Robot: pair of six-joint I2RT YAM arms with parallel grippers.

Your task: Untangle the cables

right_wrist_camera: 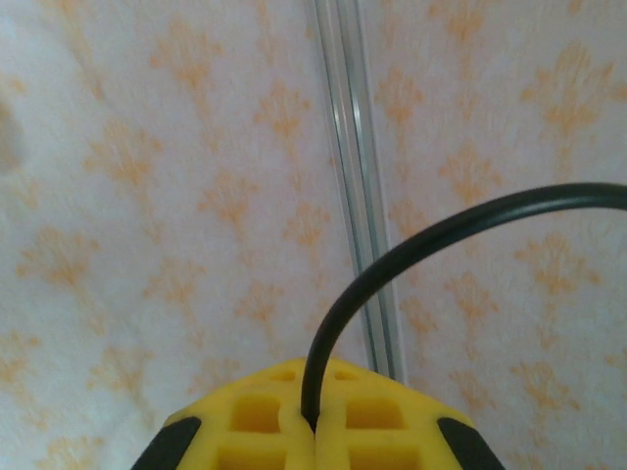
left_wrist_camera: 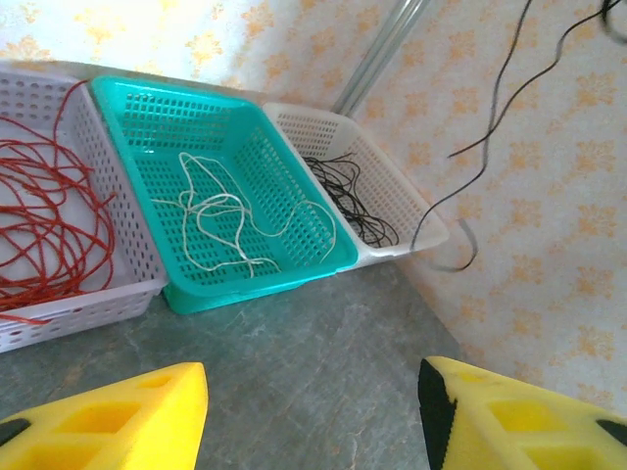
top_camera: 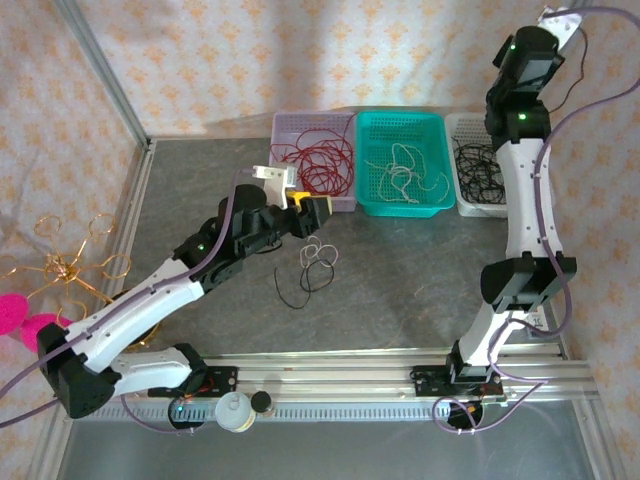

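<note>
The black cable is hanging high with its tail (left_wrist_camera: 470, 253) beyond the white basket's rim, so the robot's right gripper should move back over the basket (top_camera: 477, 172) and bring the cable down inside.
On the table lies a small tangle of white and black cables (top_camera: 318, 255), with a black strand (top_camera: 292, 292) trailing toward me. My left gripper (top_camera: 312, 207) hovers just behind it, open, with nothing between its yellow fingers (left_wrist_camera: 108, 421). Red cables (top_camera: 318, 160) fill the lilac basket (top_camera: 290, 125). A white cable (left_wrist_camera: 220, 215) lies in the teal basket (left_wrist_camera: 323, 269). Black cables (left_wrist_camera: 353, 201) lie in the white basket (left_wrist_camera: 416, 220). My right gripper (right_wrist_camera: 313, 387) is raised high at the back right (top_camera: 555, 22), shut on a black cable (right_wrist_camera: 392, 255) that dangles over the white basket (left_wrist_camera: 490, 127).
A gold wire stand (top_camera: 75, 260) and a pink object (top_camera: 20, 315) sit off the table's left edge. A metal frame post (top_camera: 100, 70) rises at the back left. Patterned curtain walls close the back and right. The arms' mounting rail (top_camera: 380, 385) runs along the near edge.
</note>
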